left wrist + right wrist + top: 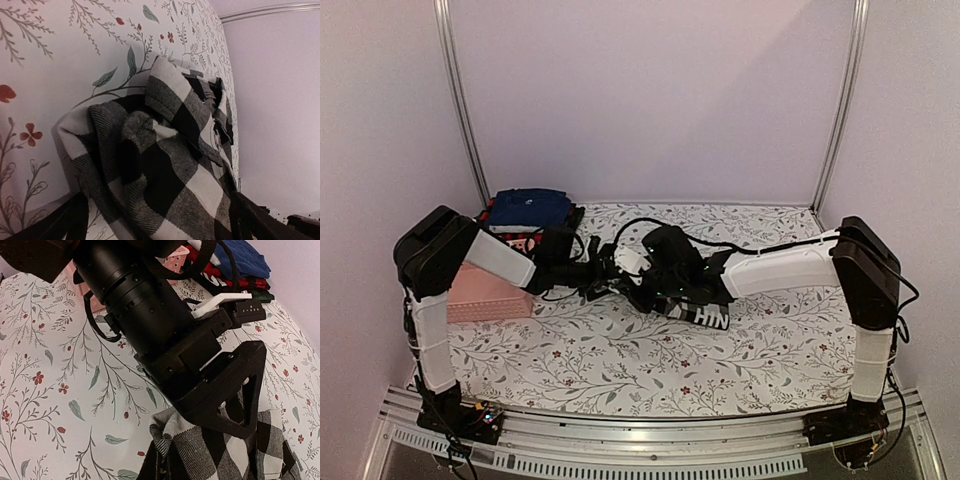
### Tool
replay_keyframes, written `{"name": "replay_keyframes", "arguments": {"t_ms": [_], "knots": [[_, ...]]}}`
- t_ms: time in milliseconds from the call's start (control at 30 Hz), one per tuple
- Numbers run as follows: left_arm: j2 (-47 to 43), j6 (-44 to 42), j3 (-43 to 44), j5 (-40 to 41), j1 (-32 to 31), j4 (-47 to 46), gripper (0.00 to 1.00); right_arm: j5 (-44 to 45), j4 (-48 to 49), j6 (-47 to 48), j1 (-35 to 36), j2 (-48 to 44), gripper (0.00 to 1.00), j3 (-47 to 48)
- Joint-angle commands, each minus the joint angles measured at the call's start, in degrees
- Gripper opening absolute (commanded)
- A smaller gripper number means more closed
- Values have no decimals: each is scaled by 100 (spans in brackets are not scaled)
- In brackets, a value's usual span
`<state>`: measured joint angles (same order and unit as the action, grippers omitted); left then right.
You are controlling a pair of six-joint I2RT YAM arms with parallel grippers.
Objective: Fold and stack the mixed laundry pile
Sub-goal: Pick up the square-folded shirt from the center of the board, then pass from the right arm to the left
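My right gripper is holding the checked shirt's corner (162, 434), so it should let go and move back before my left gripper carries the shirt onto the navy blue garment (528, 208).
The black-and-white checked shirt (170, 165) lies bunched on the flowered table cloth (620, 350) in the middle of the table. My left gripper (160, 222) is open, one finger on each side of the shirt's folds. My right gripper (162, 462) is shut on a corner of the checked shirt (225, 450), right under the left gripper's black body (200, 370). In the top view both grippers meet at the centre, left gripper (612, 272) and right gripper (642, 280). Part of the checked shirt (705, 317) lies just right of them.
At the back left a folded navy blue garment (528, 208) rests on a red-and-black plaid piece (520, 241). The pink slotted basket (485, 292) sits under the left arm. Walls close in the table on three sides.
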<state>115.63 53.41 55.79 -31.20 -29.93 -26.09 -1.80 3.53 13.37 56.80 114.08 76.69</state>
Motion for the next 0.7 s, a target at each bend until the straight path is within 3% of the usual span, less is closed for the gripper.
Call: {"name": "replay_keyframes", "arguments": {"t_ms": [0,100,200,367,533,667], "knots": [[266,114,-41,-565,-95,-430,95,78,228,168,77,116,0,212],[339,287,-193,-732,-89,-781,89,148,228,274,131,190,0,255],[338,180,-284,-817,-78,-1075,77,359,213,432,209,271,1,285],[273,-107,-265,-1016,-70,-1230,38,528,239,808,404,381,3,257],[109,-699,76,-737,5,-343,2,645,271,843,464,316,8,186],[-87,-1817,786,199,-19,1503,0,708,347,643,464,-69,30,-163]]}}
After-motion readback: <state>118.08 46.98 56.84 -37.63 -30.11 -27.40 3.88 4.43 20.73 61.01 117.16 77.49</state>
